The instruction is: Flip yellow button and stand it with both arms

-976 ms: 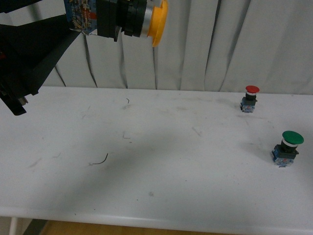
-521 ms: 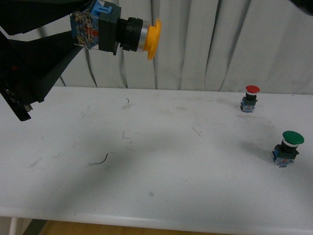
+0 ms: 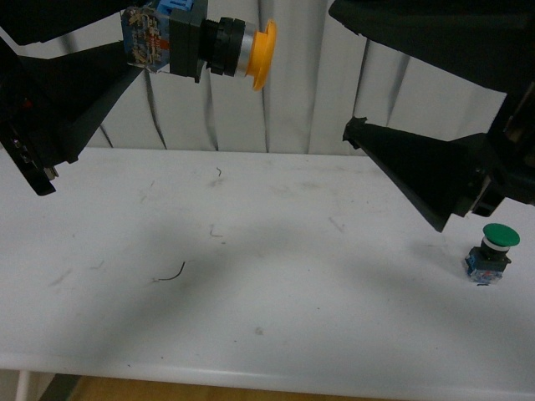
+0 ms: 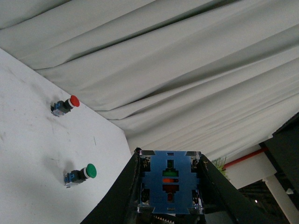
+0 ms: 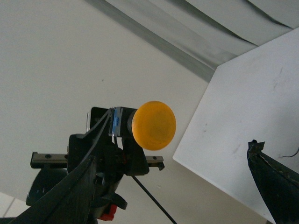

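Note:
The green-capped button is standing upright on its boxy block, so I expect the yellow button to stay standing cap-up as I lower it block first.
The yellow button is held high above the table's far left, lying sideways with its yellow-orange cap pointing right. My left gripper is shut on its blue contact block, which shows between the fingers in the left wrist view. My right gripper is open and empty, at the right and apart from the cap, with its jaws facing the cap. In the right wrist view the cap faces the camera, and both fingers show, the left one dark against my left gripper.
A green-capped button stands on the white table at the right, also in the left wrist view. A red-capped button stands further back, hidden by my right gripper in the front view. A wire scrap lies left of centre. A grey curtain hangs behind.
My right gripper has come into the front view from the right and now covers the red-capped button. My left gripper has lowered the yellow button slightly.

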You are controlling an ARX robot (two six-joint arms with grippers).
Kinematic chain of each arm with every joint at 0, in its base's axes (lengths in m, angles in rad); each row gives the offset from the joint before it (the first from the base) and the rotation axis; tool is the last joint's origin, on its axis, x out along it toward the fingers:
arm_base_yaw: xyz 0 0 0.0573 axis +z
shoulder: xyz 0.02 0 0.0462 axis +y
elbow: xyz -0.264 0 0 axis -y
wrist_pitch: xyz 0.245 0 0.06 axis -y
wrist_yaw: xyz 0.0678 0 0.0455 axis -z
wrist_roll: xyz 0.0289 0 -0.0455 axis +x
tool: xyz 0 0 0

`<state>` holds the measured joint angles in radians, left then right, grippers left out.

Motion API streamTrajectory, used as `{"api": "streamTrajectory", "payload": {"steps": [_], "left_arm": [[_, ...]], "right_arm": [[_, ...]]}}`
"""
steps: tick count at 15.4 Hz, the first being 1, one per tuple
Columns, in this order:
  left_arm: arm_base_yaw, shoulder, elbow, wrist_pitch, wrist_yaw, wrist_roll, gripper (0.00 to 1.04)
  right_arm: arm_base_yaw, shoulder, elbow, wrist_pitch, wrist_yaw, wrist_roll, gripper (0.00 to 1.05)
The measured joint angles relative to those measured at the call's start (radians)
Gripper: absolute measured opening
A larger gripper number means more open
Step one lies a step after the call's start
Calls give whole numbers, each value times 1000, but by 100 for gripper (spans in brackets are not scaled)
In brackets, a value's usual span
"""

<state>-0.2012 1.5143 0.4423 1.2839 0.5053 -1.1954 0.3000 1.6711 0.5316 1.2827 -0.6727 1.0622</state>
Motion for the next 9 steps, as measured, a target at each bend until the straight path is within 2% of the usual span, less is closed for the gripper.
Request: {"api": "streamTrajectory", "payload": {"steps": [9], "left_arm": [[-8, 2, 4, 0, 0, 17, 31]], "right_arm": [[81, 114, 166, 4, 58, 170, 98]]}}
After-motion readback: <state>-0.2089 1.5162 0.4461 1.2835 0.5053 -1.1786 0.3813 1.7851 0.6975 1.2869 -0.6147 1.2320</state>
